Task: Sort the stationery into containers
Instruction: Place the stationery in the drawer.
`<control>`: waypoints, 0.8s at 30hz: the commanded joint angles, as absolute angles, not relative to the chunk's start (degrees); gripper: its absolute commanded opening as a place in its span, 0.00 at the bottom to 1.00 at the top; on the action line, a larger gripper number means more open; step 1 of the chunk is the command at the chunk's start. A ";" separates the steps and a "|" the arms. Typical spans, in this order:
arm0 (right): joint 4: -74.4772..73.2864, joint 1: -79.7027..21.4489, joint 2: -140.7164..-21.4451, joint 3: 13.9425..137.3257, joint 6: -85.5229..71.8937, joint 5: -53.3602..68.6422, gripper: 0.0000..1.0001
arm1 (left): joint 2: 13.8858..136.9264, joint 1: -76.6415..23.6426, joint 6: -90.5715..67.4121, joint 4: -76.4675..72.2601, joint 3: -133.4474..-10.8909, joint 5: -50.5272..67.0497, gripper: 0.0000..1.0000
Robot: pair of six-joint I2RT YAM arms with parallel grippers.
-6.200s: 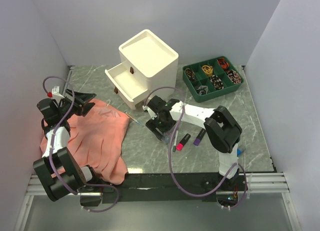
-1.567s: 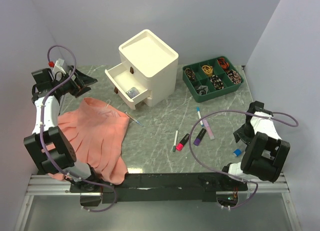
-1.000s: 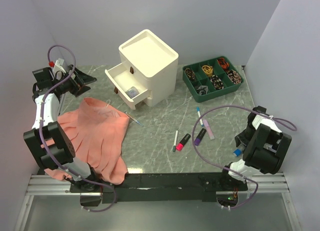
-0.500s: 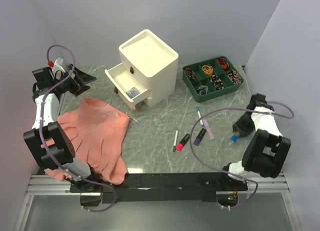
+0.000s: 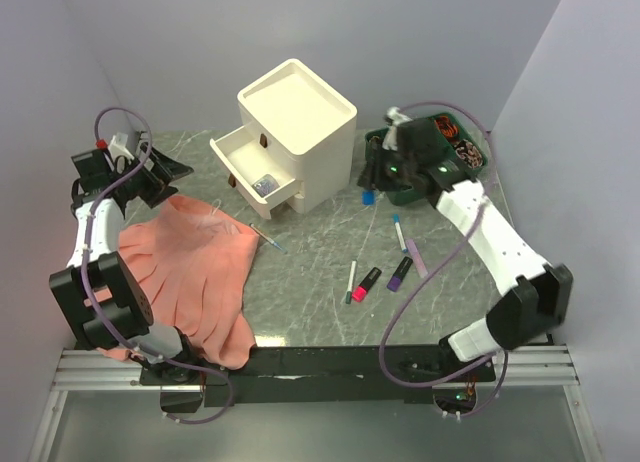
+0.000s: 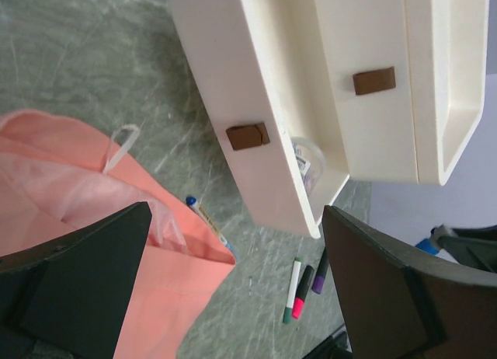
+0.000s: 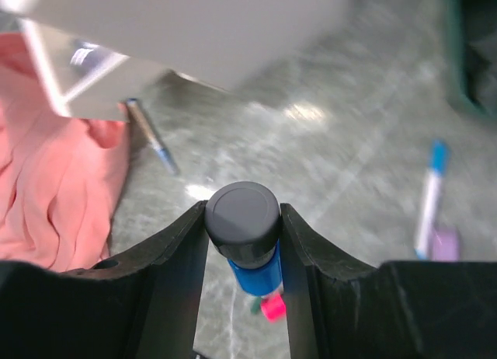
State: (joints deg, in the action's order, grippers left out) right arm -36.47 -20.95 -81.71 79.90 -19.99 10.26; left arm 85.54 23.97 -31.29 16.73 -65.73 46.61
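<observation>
The cabinet's open lower drawer has a free part of the bottom, so the robot's right gripper should keep moving the blue glue stick over that part and let go there.
My right gripper is shut on a blue glue stick with a dark grey end, held upright in the air just right of the cream cabinet. The cabinet's lower drawer stands pulled out with small items inside. On the table lie a green-capped marker, a pink highlighter, a purple highlighter, a blue-capped pen and a pen at the cloth's edge. My left gripper hangs open and empty at the far left.
A salmon-pink cloth covers the left part of the table. A green divided tray with small items sits at the back right, partly behind my right arm. Grey walls close in on three sides.
My right arm has swung from the table's right edge up to the cabinet's right side, carrying the blue glue stick off the table. The left arm has barely shifted.
</observation>
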 commanded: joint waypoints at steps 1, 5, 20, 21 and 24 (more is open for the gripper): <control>-29.89 -28.47 -88.32 90.07 -11.71 8.88 0.00 | 81.30 24.17 -32.96 13.01 -62.76 46.49 1.00; -20.60 -33.04 -94.73 95.26 -8.01 8.79 0.00 | 79.90 24.52 -33.22 12.39 -59.86 46.67 0.99; -10.82 -44.03 -118.64 118.21 -4.93 5.28 0.00 | 78.22 24.87 -34.37 10.72 -56.60 47.81 0.99; -10.38 -44.82 -119.44 118.65 -4.49 5.27 0.00 | 78.22 24.79 -34.37 10.72 -56.60 47.73 0.99; -8.79 -45.26 -122.69 120.05 -3.95 3.87 0.00 | 78.40 24.87 -34.28 10.46 -56.25 47.55 0.99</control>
State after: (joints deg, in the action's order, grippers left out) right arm -13.93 -44.25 -120.33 116.18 -5.76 6.28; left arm 80.27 24.56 -33.93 12.99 -56.64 46.68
